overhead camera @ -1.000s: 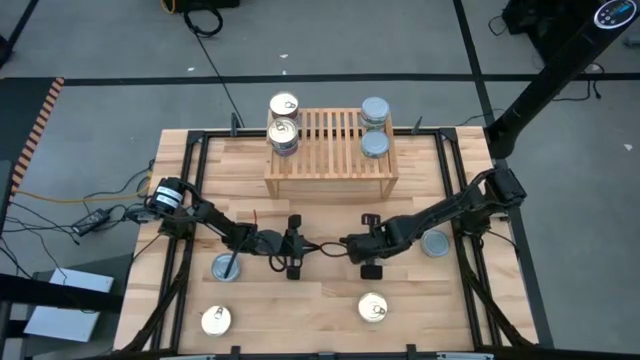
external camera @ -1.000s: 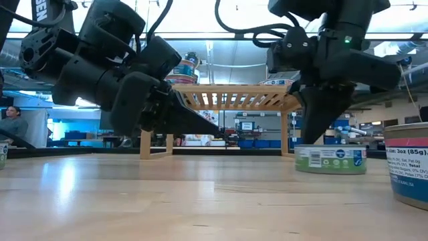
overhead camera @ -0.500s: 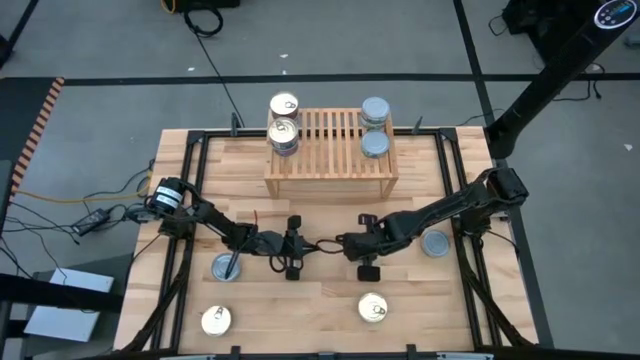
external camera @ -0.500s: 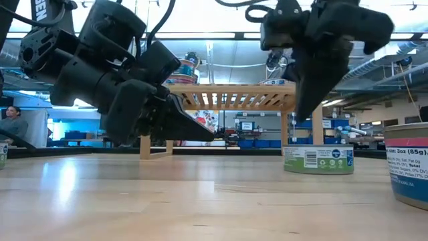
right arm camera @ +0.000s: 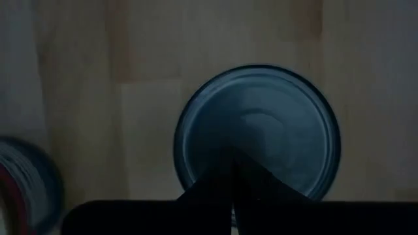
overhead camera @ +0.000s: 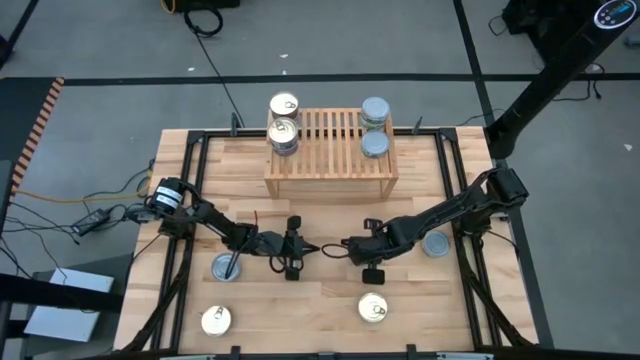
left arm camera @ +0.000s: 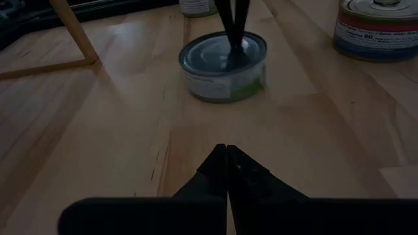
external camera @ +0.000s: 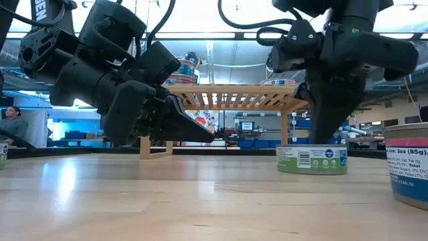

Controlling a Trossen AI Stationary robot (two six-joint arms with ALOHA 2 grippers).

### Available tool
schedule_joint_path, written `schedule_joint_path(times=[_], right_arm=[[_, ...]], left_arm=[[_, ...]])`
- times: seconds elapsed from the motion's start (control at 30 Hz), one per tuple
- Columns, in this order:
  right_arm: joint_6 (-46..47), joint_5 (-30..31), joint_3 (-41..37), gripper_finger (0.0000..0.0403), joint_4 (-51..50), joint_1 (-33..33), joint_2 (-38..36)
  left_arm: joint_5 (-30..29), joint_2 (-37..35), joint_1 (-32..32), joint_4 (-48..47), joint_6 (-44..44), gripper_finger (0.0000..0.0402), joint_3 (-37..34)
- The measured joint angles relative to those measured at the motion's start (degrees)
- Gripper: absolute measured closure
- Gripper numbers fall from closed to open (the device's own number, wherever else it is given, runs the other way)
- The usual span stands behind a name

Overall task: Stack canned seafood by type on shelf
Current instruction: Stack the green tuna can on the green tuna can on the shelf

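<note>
My right gripper should lift out of the way before my left gripper reaches over to the green-labelled tin (external camera: 311,160), because my right gripper's closed fingers cover the flat silver top (right arm camera: 261,117).
The shelf (overhead camera: 330,170) stands at the table's far side. Two gold-topped tins (overhead camera: 283,130) sit on its left end and two silver-topped tins (overhead camera: 375,143) on its right. One green-labelled, silver-topped tin (left arm camera: 223,65) stands mid-table. My right gripper (external camera: 328,137) is over it, shut, and hides it in the high view. My left gripper (overhead camera: 300,245) is shut too. It hovers low over the table to the left of that tin, pointing at it, with bare wood between them. My right gripper has its shut fingertips (left arm camera: 232,29) on the flat silver top (right arm camera: 261,124) of the green-labelled tin, near the top's middle. It comes from above, pointing down. The tin stands upright with its base on the table (external camera: 312,171).
Loose tins stand on the table: a silver one (overhead camera: 226,267) under my left arm, a gold one (overhead camera: 216,320) at the near left, a gold one (overhead camera: 372,308) at the near middle, and a silver one (overhead camera: 435,243) by my right arm. Black rails (overhead camera: 190,180) frame the table.
The green-labelled tin has slid a short way toward the table's left, still upright and on the table, with my right gripper's shut fingertips on its top. My right gripper rose partway through the move and now is back down.
</note>
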Motion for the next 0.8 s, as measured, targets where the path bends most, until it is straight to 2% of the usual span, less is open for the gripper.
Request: schedule_joint_path(times=[0.13, 0.27, 0.47, 0.67, 0.8], right_arm=[[-1.7, -1.2, -1.2, 0.0398, 5.3, -0.5, 0.0], [-6.5, -1.7, -1.5, 0.0398, 14.8, -1.9, 0.3], [-13.6, 0.8, -1.5, 0.0398, 22.9, -2.9, 0.2], [-14.0, 1.1, -1.4, 0.0398, 19.4, -0.3, -1.8], [-10.6, 5.9, -1.4, 0.0398, 12.8, 3.1, -4.8]], left_arm=[[0.0, 0.0, 0.0, 0.1, 0.4, 0.0397, 0.0], [-0.1, 0.0, -0.4, 0.1, 3.1, 0.0397, 0.0], [-1.2, -0.8, -2.9, 0.6, 8.6, 0.0397, 0.0], [-1.8, -3.5, -3.4, -0.3, 8.8, 0.0397, 0.1], [3.0, -4.7, -2.5, -8.5, 8.8, 0.0397, 3.8]])
